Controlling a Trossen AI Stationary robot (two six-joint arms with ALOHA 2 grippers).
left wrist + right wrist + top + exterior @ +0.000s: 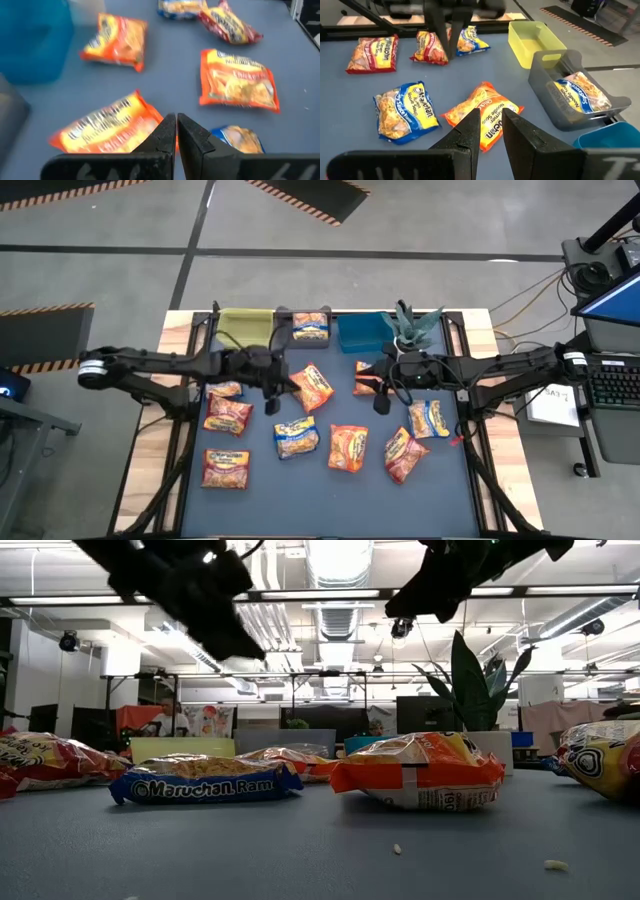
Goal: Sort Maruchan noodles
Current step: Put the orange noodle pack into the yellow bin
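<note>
The central orange packet lies apart from its neighbours with its near edge next to the robot's left gripper, so the gripper should carry on going down there until its fingers pinch it.
Several Maruchan packets lie flat on the blue-grey mat: orange ones, yellow-and-blue ones, and red ones. One more packet lies inside the grey bin. My left gripper hangs shut above the mat, just left of the central orange packet. My right gripper hovers narrowly open beside another orange packet; in its wrist view its fingers frame the central orange packet farther off. In the low view both grippers are well above the packets.
Along the far edge stand a yellow-green bin, the grey bin and a blue bin, with a potted plant to their right. More packets lie on the right. Small crumbs dot the near mat.
</note>
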